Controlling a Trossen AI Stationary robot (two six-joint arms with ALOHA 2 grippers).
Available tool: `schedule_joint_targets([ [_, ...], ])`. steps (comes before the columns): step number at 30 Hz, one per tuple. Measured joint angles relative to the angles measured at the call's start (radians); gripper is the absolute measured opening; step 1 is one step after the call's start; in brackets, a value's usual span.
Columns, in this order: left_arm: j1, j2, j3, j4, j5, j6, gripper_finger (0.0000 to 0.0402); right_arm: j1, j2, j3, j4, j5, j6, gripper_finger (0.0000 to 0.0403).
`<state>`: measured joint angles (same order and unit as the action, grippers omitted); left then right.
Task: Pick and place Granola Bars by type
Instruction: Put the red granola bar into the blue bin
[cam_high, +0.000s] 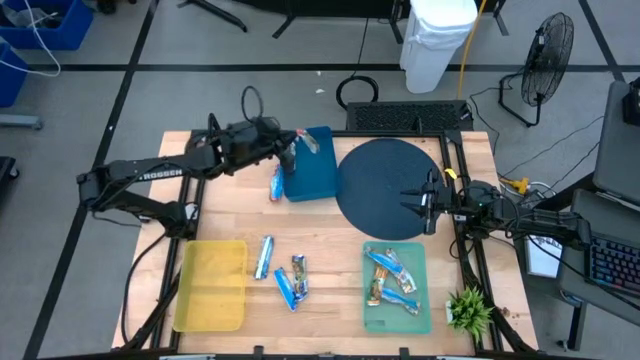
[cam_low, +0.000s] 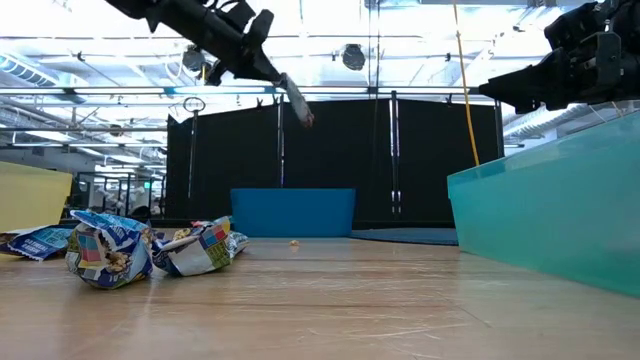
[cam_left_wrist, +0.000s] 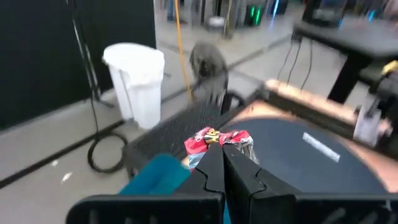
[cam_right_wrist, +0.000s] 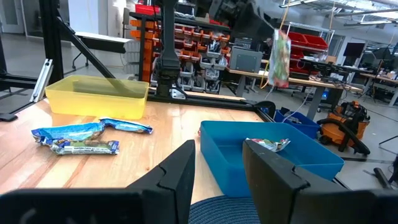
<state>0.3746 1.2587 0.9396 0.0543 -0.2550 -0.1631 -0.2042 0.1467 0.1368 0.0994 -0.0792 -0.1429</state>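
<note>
My left gripper is lowering toward the tray's open bottom (cam_high: 313, 178) and should keep going until it can let go inside, because the reddish granola bar matches the bar inside the blue tray (cam_right_wrist: 268, 144).
My left gripper (cam_high: 293, 150) hangs above the blue tray (cam_high: 310, 178) at the far middle of the table, shut on a reddish multicoloured granola bar (cam_right_wrist: 280, 59). Another bar (cam_right_wrist: 267, 144) lies inside the blue tray, and one (cam_high: 276, 185) lies on the table against the tray's left side. Three more bars (cam_high: 280, 270) lie on the wood near the yellow tray (cam_high: 210, 285). Several blue-and-white bars (cam_high: 392, 278) lie in the green tray (cam_high: 418, 318). My right gripper (cam_high: 425, 205) waits open over the right edge of the dark round mat (cam_high: 385, 185). My left gripper pinches the bar's upper end (cam_left_wrist: 208, 138) between its two shut fingers. The fingers come from the table's left, slanting a little downward. The bar hangs below the fingertips, tilted (cam_low: 298, 103), lifted clear above the blue tray.
A black frame runs along the table's edges. A small green plant (cam_high: 468, 310) stands at the near right corner. Bare wood lies between the yellow and green trays, past the loose bars.
</note>
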Motion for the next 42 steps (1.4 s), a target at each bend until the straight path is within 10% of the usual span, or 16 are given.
schedule_joint_targets([
  [19,-0.021,0.332,0.035,-0.134,0.088,-0.159,0.0,0.0,0.0,0.0,0.0,0.0,0.0,0.0125],
  [42,-0.083,0.356,0.035,-0.128,0.098,-0.188,0.0047,0.0,0.0,0.0,0.0,0.0,0.0,0.0125],
])
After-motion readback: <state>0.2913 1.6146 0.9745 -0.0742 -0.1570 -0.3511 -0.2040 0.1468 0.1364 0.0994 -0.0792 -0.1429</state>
